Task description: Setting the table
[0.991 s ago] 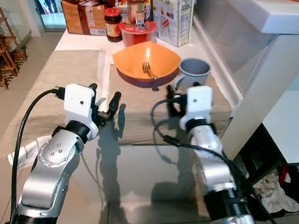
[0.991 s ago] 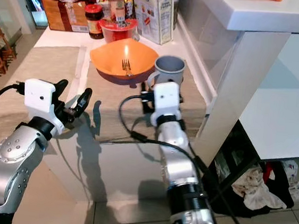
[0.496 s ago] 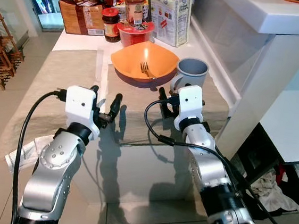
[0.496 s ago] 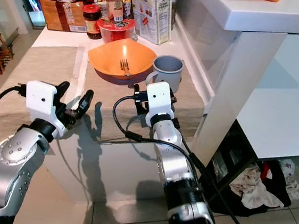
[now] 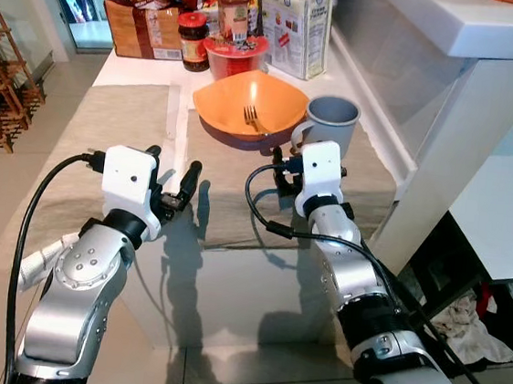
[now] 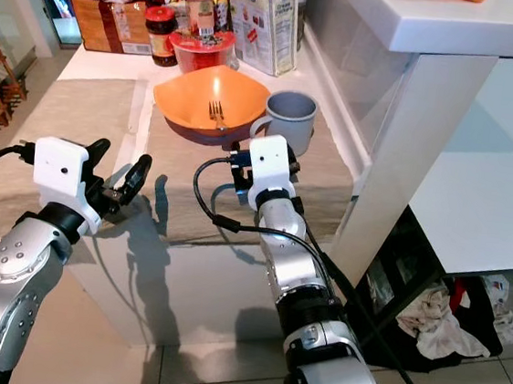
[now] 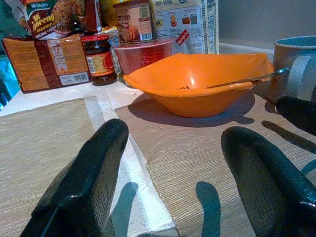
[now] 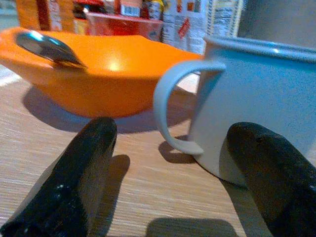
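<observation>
I see the slim handle [image 5: 300, 135] sticking out from one side of the wide mug [image 5: 333, 122]. The mug will tilt its opening away from the handle when I lift it.
An orange bowl [image 5: 250, 107] with a metal fork [image 5: 251, 116] in it sits at the far end of a beige placemat [image 5: 238, 190]. A blue-grey mug [image 5: 332, 124] stands just right of the bowl, its handle [image 8: 177, 112] turned toward me. My right gripper [image 5: 292, 162] is low over the placemat right in front of the mug, open, with the handle facing the gap between its fingers [image 8: 74, 182] and not touched. My left gripper [image 5: 174, 170] hovers open over the seam between the two placemats, nothing in it, well short of the bowl.
A second placemat [image 5: 106, 140] lies to the left. Groceries crowd the table's far end: a bag [image 5: 143, 29] of instant noodles, a jar [image 5: 193, 40], a red tub [image 5: 237, 54], a carton [image 5: 294, 26]. A white counter leg [image 5: 444, 157] stands close on the right.
My right gripper has moved forward and left, up to the mug's handle. The left arm has dropped back slightly and stays open.
</observation>
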Tool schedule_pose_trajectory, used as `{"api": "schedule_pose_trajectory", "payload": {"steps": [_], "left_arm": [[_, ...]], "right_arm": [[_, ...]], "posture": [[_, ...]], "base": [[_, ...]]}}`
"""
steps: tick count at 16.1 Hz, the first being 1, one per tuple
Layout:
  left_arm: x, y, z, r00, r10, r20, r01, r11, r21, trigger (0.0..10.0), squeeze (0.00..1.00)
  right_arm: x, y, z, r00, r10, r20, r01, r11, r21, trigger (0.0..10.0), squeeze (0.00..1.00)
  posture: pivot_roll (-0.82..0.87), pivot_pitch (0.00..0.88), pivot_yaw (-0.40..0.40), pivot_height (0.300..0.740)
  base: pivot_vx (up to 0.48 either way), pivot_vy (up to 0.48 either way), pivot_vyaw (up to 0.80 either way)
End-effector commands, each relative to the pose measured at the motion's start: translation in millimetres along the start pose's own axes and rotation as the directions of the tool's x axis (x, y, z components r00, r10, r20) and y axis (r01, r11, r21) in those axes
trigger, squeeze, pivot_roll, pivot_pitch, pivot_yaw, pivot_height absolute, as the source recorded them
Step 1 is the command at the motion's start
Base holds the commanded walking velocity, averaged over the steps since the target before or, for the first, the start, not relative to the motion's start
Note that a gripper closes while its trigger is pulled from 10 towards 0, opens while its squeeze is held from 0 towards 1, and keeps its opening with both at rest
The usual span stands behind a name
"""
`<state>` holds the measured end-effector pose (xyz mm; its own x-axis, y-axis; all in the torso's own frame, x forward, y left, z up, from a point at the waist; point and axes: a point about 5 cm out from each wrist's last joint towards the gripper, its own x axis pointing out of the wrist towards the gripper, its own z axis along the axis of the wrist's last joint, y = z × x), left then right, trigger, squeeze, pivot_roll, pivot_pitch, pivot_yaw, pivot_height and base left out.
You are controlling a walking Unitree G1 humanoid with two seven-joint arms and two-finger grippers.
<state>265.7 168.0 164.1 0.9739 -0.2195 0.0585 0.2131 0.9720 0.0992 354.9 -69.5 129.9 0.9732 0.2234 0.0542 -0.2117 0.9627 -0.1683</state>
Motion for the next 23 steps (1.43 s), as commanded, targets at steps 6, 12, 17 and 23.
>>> {"api": "schedule_pose_trajectory", "payload": {"steps": [6,12,17,23], "left_arm": [[5.9,1.8,2.8,1.0,0.001,0.019,-0.001,1.0,-0.006,10.0,0.0],[10.7,-2.7,4.1,0.999,-0.002,0.042,0.003,1.0,-0.023,10.0,0.0],[9.0,-2.9,6.5,0.998,0.005,0.055,-0.004,1.0,-0.017,10.0,0.0],[-1.2,2.1,5.5,1.0,-0.001,0.031,0.001,1.0,0.013,10.0,0.0]], "right_arm": [[-20.3,-58.9,-25.3,0.988,-0.147,-0.043,0.141,0.983,-0.117,10.0,0.0],[-23.1,-49.9,-6.1,0.995,-0.097,0.031,0.099,0.991,-0.089,10.0,0.0],[-10.7,-5.5,12.9,0.994,0.023,0.102,-0.022,1.0,-0.006,10.0,0.0],[5.5,-1.0,11.8,0.998,0.008,0.063,-0.007,1.0,-0.01,10.0,0.0]], "posture": [[0.0,0.0,0.076,0.74],[-0.01,0.0,0.067,0.74],[0.03,0.0,0.07,0.74],[0.08,0.0,0.087,0.74]], "base": [[0.0,0.0,0.0],[0.0,0.0,0.0],[0.0,0.0,0.0],[0.0,0.0,0.0]]}}
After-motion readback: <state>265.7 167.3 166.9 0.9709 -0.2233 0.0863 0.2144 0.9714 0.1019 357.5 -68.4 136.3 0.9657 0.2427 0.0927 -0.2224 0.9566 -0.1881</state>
